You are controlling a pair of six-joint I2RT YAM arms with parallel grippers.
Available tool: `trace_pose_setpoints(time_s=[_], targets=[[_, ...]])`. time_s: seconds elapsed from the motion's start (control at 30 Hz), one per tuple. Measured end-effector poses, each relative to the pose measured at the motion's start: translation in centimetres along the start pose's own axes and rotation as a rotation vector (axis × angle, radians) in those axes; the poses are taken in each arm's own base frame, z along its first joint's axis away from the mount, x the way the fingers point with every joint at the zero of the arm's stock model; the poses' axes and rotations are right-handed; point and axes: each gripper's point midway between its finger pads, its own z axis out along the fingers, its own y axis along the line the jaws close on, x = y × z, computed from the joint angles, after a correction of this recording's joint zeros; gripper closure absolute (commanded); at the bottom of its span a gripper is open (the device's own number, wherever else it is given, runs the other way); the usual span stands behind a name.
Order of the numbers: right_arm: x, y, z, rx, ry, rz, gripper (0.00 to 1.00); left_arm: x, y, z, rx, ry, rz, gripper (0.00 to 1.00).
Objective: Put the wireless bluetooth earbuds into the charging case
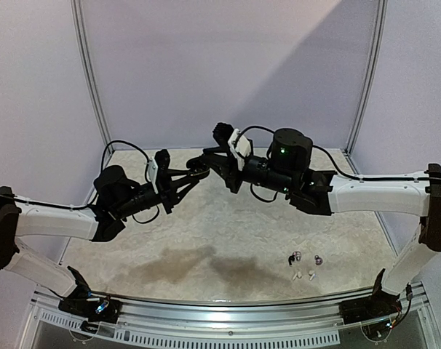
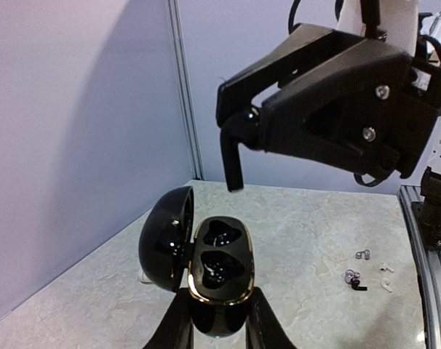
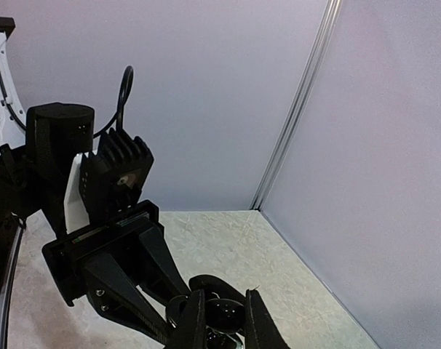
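The black earbud's stem (image 2: 233, 166) is pointing down toward the charging case's open wells (image 2: 221, 251). So my right gripper should keep moving the earbud down until it sits in its well.
My left gripper (image 2: 220, 314) is shut on a glossy black charging case (image 2: 220, 270) with a gold rim, held above the table. Its lid (image 2: 165, 240) hangs open to the left, and two dark wells face up. My right gripper (image 3: 224, 320) is shut on a shiny black earbud (image 3: 225, 315), just above the case. From the left wrist view that earbud (image 2: 245, 118) sits between the right fingers (image 2: 232, 163), over the case's far end. In the top view both grippers meet mid-table, the left gripper (image 1: 193, 173) and the right gripper (image 1: 222, 166).
Loose earbuds lie near the front right of the table: two purplish ones (image 1: 294, 257) (image 1: 317, 259) and two white stemmed ones (image 1: 296, 276) (image 1: 311, 275). The left wrist view shows them too, purplish (image 2: 351, 276) and white (image 2: 386, 285). Grey walls enclose the back and sides.
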Motion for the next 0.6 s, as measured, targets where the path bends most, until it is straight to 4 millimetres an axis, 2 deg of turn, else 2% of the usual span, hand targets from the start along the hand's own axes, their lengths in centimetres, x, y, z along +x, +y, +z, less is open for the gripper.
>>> trace_pose_setpoints(time_s=[0.6], targets=[[2.4,-0.6,0.4,0.042,0.081,-0.077,1.0,0.0,-0.1,0.0,0.003,-0.001,-0.011,1.0]])
